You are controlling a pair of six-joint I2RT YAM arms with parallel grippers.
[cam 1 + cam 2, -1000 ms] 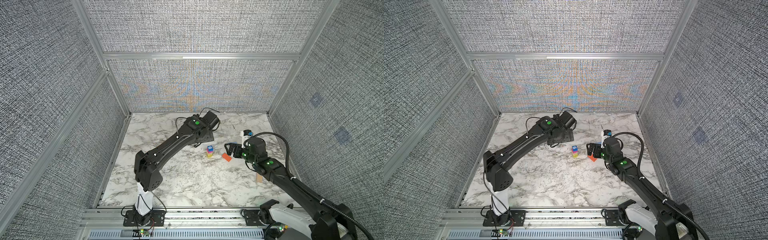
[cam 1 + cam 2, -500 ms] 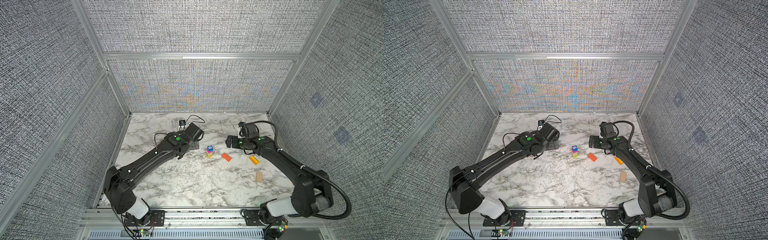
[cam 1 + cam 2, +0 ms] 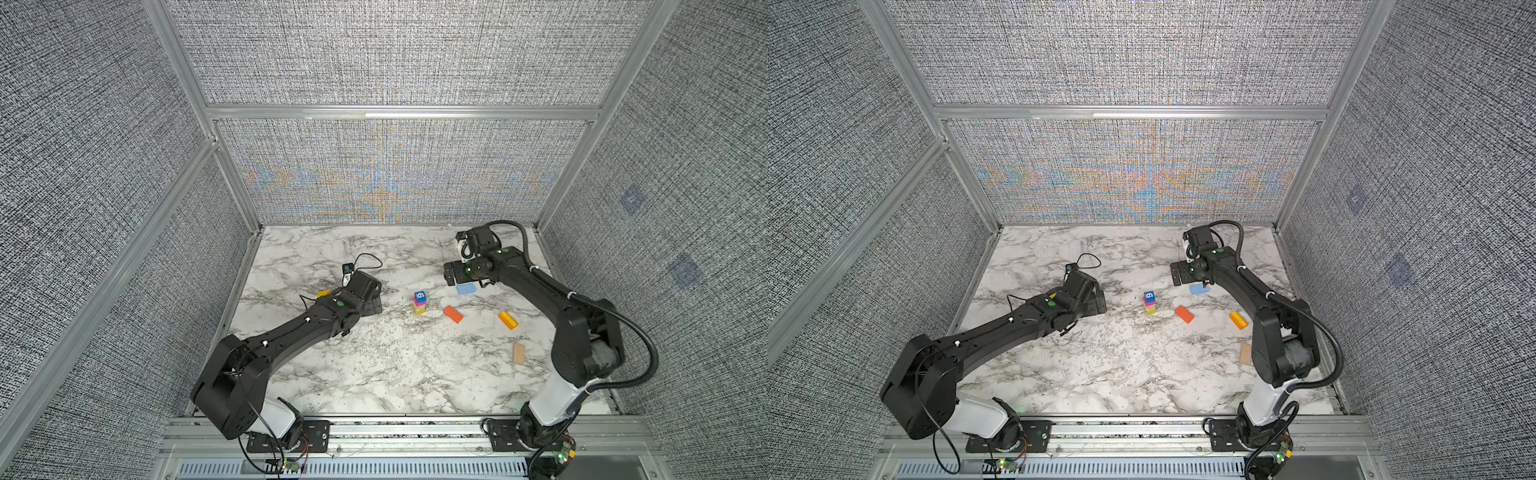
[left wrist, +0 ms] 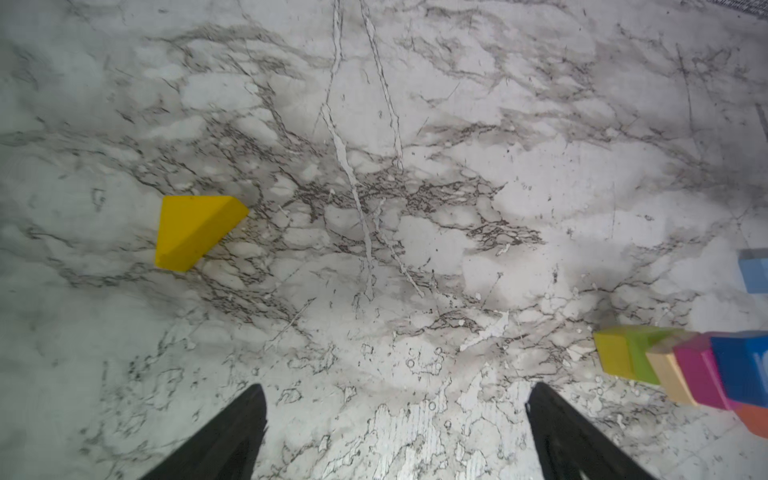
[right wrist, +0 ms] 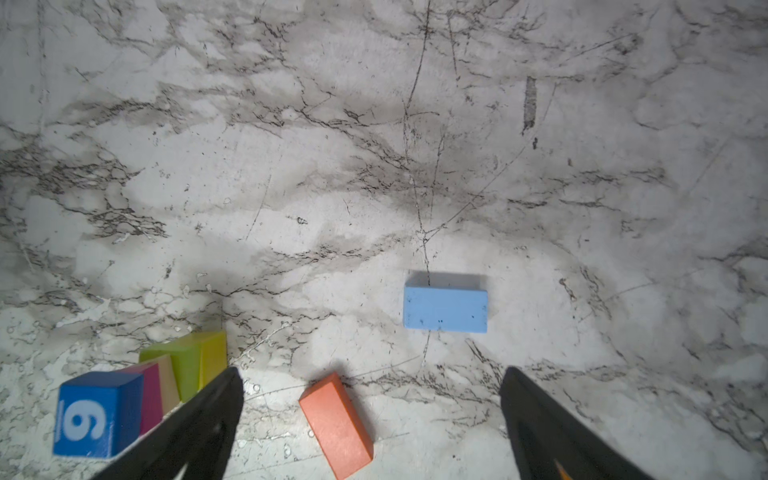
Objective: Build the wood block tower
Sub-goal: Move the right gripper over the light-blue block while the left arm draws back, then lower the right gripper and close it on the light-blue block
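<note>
My right gripper should keep going down until its open fingers reach both short ends facing them on the light blue slab, which lies clear.
The tower is a short column mid-table: yellow-green base, plain and magenta layers, blue "6" cube on top. It also shows in the left wrist view as the tower. Loose wood blocks lie to its right: a light blue slab, an orange slab, a yellow-orange block and a plain plank. A yellow wedge lies by the left arm. My left gripper is open and empty, left of the tower. My right gripper is open beside the blue slab.
The marble table is boxed in by grey fabric walls with aluminium posts on the left, back and right. A loose cable loops behind the left wrist. A metal rail runs along the front edge.
Both arms have dropped lower. The left gripper moved left and toward the front, away from the tower. The right gripper moved toward the back, beside the blue slab. Both stayed open.
</note>
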